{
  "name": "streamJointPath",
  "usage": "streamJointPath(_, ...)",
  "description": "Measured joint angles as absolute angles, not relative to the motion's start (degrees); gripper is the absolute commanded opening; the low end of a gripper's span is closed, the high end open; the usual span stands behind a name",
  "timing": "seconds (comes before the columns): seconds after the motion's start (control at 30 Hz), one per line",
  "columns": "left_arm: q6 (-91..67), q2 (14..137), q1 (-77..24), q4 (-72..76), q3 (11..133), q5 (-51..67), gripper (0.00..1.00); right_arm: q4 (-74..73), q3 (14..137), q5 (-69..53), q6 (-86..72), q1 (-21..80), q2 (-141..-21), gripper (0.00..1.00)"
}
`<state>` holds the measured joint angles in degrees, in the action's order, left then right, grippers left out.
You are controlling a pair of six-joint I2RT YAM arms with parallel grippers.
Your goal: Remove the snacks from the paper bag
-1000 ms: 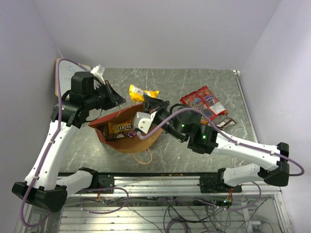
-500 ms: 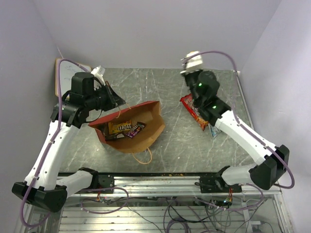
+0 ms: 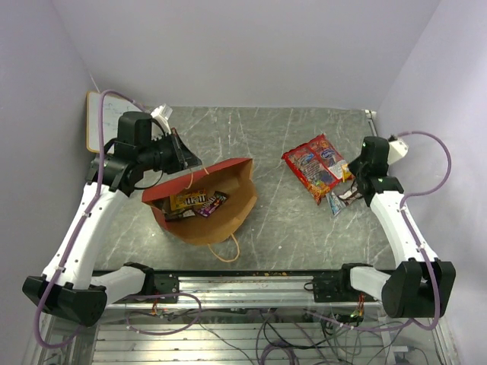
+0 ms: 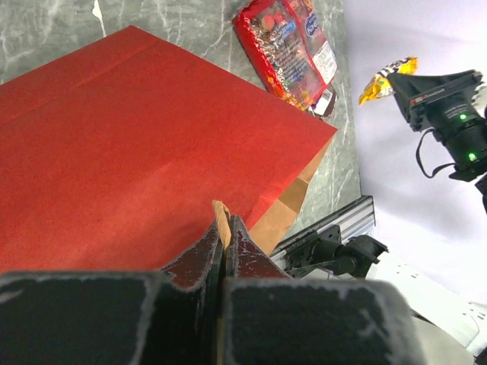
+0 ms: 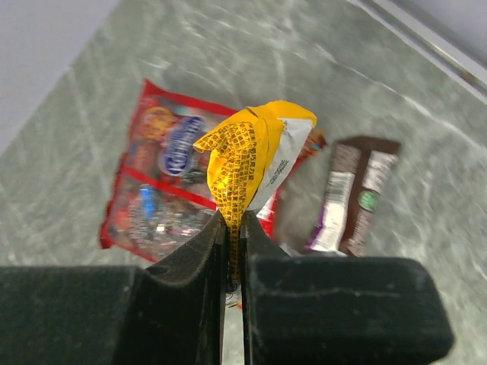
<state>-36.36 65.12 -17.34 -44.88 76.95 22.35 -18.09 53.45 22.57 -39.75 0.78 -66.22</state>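
The yellow snack packet [image 3: 347, 172] hangs free above the red crisp bags, so the robot's right gripper should keep going down toward the brown and purple pack [image 3: 350, 195] and let go there.
The paper bag [image 3: 217, 209] lies on its side, red outside, mouth open toward the camera. A yellow packet [image 3: 189, 200] and a dark purple packet [image 3: 212, 202] lie inside. My left gripper [image 3: 185, 163] is shut on the bag's upper handle; in the left wrist view [image 4: 224, 226] a strip of kraft paper [image 4: 221, 215] shows between the fingers. My right gripper [image 5: 233, 228] is shut on a crumpled yellow snack packet [image 5: 251, 148], held above the red crisp bags [image 5: 156, 190] at the right [image 3: 313, 166]. A brown and purple pack [image 5: 354, 194] lies beside them.
A white board [image 3: 94, 122] leans at the far left corner. Small packs [image 3: 342, 199] lie by the right arm. The bag's loop handle [image 3: 226, 249] trails toward the front metal rail [image 3: 251, 281]. Walls close in on the left and right.
My right arm left the bag's mouth, swung to the right side, and came down with the yellow packet that it already held. The left gripper kept its hold on the bag's upper handle.
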Motion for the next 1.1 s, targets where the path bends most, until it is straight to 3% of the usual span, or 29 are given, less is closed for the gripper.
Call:
streamJointPath(0.37, -34.39, 65.17, -17.34, -44.82, 76.27, 24.23, 0.07, -17.87, 43.68, 23.42, -44.97, -5.98, -68.10, 0.00)
streamJointPath(0.7, -33.15, 65.19, -17.34, -44.88, 76.34, 24.91, 0.07, -19.49, 48.80, 20.08, -44.16, -8.29, -84.84, 0.02)
streamJointPath(0.77, -33.17, 65.17, -17.34, -44.88, 76.34, 24.99, 0.07, -19.86, 50.26, 19.20, -43.86, -8.29, -86.87, 0.11)
streamJointPath(0.93, -33.17, 65.08, -17.34, -44.99, 76.47, 25.10, 0.07, -20.62, 52.10, 17.15, -41.85, -8.38, -87.29, 0.47)
streamJointPath(1.03, -33.21, 65.04, -17.34, -45.25, 76.93, 25.17, 0.07, -21.12, 53.60, 15.59, -40.77, -8.40, -86.04, 0.57)
streamJointPath(1.1, -33.34, 64.90, -17.34, -45.19, 76.97, 25.41, 0.07, -21.41, 54.22, 14.61, -40.45, -8.40, -84.18, 0.58)
